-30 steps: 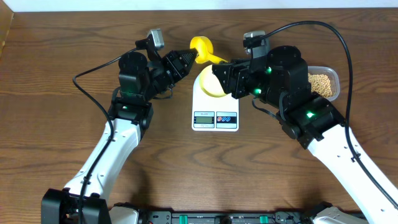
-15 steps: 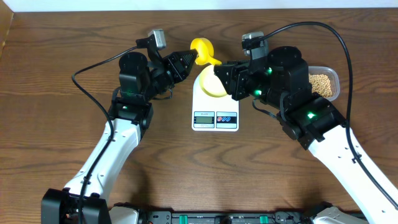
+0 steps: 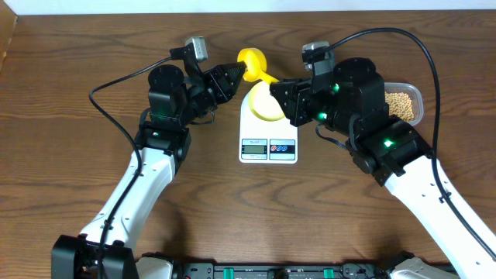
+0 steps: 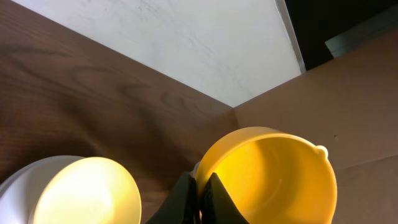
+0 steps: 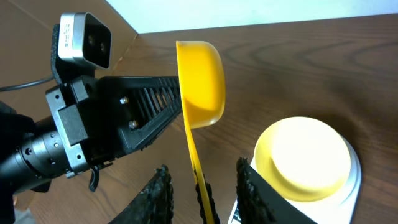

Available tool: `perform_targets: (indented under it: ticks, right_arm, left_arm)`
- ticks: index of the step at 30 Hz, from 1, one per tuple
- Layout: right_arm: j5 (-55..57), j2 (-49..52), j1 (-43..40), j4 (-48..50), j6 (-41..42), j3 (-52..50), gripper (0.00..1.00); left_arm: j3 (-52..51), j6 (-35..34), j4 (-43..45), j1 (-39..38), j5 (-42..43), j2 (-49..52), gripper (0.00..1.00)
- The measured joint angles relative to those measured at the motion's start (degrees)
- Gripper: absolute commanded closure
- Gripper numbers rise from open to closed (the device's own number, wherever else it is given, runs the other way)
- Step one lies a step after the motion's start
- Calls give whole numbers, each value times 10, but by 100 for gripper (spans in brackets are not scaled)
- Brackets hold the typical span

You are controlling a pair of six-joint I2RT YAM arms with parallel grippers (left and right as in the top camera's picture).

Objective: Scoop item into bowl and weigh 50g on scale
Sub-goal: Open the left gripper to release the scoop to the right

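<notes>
Next, I close my right gripper on the handle [image 3: 268, 78] before my left gripper opens and lets go of the cup, because my left gripper is holding the scoop by its cup's rim [image 3: 248, 67].
The bright yellow scoop [image 3: 252, 58] hangs above the table behind the scale [image 3: 268, 143]. My left gripper [image 3: 242, 73] is shut on the rim of its cup [image 4: 267, 174], seen close in the left wrist view [image 4: 199, 191]. The scoop's thin handle [image 5: 198, 174] runs down between the fingers of my right gripper [image 5: 204, 190], which is open with a gap on each side of the handle. The pale yellow bowl [image 3: 263, 105] sits empty on the white scale [image 5: 353, 177]. The beans [image 3: 399, 102] lie in a clear tub at the right.
The clear plastic tub [image 3: 415, 94] stands behind my right arm near the table's back right. The wooden table's back edge meets a white wall [image 4: 186, 43]. Cables loop over both arms.
My right gripper has barely moved and is closing on the scoop's handle. The left arm and the scoop have barely moved.
</notes>
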Motion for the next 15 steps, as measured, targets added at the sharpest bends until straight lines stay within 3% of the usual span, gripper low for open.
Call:
perform_targets:
  ticks: [5,15]
  right_arm:
    - [-2,0,0,0,0,0,76]
    - [-5,0,0,2,-1,0,98]
  left_arm:
    - [0,-2,0,0,0,0,93]
    - [0,-2,0,0,0,0,92]
